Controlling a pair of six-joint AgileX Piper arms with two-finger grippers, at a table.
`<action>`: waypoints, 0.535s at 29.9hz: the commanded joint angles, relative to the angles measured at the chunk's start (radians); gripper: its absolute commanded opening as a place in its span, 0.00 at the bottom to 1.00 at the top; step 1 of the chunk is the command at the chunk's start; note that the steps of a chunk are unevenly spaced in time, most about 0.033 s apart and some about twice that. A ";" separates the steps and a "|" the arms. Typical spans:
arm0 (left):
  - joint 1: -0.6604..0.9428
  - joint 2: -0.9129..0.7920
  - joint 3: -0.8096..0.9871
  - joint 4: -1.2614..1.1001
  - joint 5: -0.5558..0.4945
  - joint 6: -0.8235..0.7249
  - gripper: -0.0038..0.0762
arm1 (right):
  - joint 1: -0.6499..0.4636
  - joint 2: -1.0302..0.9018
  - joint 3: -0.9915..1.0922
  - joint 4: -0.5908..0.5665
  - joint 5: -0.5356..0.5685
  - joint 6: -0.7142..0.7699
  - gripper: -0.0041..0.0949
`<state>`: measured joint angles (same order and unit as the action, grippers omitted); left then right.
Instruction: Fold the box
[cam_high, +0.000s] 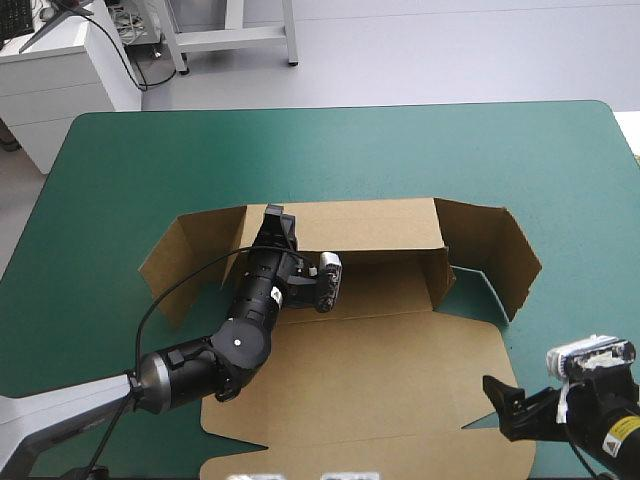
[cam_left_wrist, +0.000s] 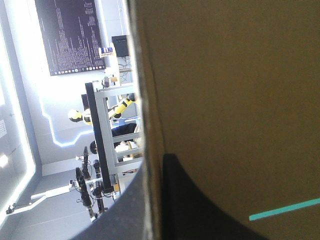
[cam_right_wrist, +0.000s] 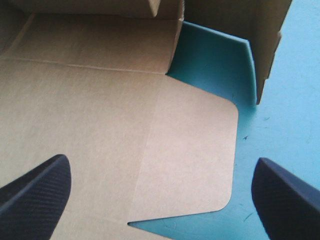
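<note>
The lid panel (cam_high: 385, 375) is joined to the box by one unbroken crease (cam_high: 370, 317), so it will come along as the box tips back when I lift.
The brown box (cam_high: 380, 370) lies mid-table as a cut sheet, its lid panel flat toward the front. Its back wall (cam_high: 360, 225) stands raised, with a side flap angled out at the left (cam_high: 185, 260) and at the right (cam_high: 495, 250). My left gripper (cam_high: 278, 222) is at the left end of the back wall. In the left wrist view the gripper (cam_left_wrist: 154, 190) is shut on the box (cam_left_wrist: 235, 90), the board's edge running between the fingers. My right gripper (cam_high: 505, 400) hovers open off the sheet's front right corner. Ahead of this gripper (cam_right_wrist: 160, 195) lies a rounded flap (cam_right_wrist: 190, 150).
Teal-green cover (cam_high: 450, 150) shows bare beyond the box and along both sides. A wedge of cover (cam_right_wrist: 215, 65) shows between the rounded flap and the right side flap. The left arm lies across the sheet's front left part.
</note>
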<state>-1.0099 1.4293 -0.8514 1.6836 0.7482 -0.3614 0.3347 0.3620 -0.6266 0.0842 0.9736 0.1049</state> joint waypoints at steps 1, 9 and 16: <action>-0.006 -0.029 -0.014 0.022 0.011 0.001 0.04 | -0.004 0.102 -0.099 -0.072 -0.091 0.058 0.96; -0.006 -0.029 -0.014 0.022 0.012 0.001 0.04 | -0.004 0.473 -0.399 -0.278 -0.004 0.124 0.96; -0.006 -0.029 -0.014 0.022 0.007 0.001 0.04 | -0.009 0.763 -0.694 -0.280 0.041 0.053 0.96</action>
<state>-1.0099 1.4293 -0.8514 1.6836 0.7482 -0.3614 0.3347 1.0525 -1.1951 -0.1722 1.0291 0.1953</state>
